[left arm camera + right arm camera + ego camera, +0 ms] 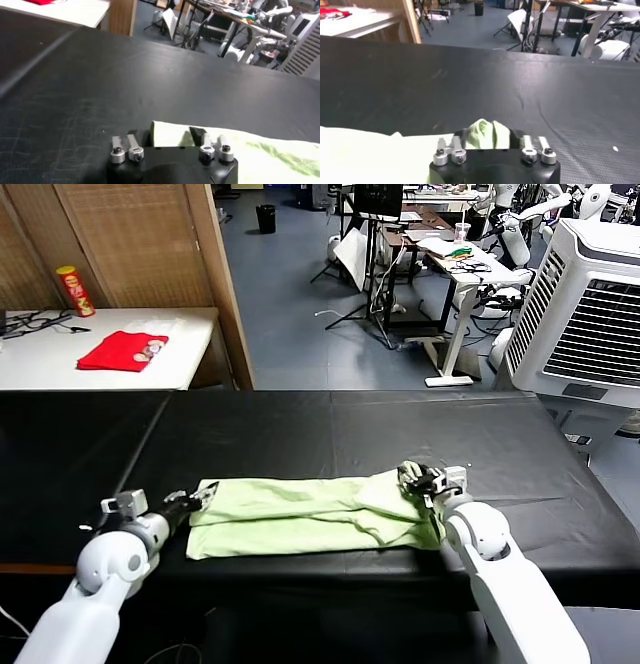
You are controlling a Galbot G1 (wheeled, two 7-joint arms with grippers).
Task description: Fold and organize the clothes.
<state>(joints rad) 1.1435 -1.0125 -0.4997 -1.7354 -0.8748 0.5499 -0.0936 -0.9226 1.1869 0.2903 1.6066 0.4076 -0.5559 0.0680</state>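
Note:
The T-shirt's bunched end (pixel 408 472) lies loose between my right gripper's open fingers, so that gripper should first close on it and help straighten the T-shirt, then let go. Then my left gripper will drag and fold the T-shirt by its flat end (pixel 165 134).
The pale light-green T-shirt (pixel 300 514) lies folded into a long strip near the front of the black table (pixel 330 424). My left gripper (pixel 205 496) is at the shirt's left end, low over the table. In the left wrist view its fingers stand apart (pixel 171 137), and the flat corner of the shirt (pixel 170 135) lies between them. My right gripper (pixel 415 477) is at the shirt's right end. In the right wrist view it (pixel 487 136) is open around a raised bunch of the shirt's fabric (pixel 482 132). No checkered print shows.
A red folded garment (pixel 122 350) and a red can (pixel 75 291) lie on a white side table (pixel 190 334) at the back left. A white fan unit (pixel 590 314) stands at the back right. The shirt lies close to the table's front edge.

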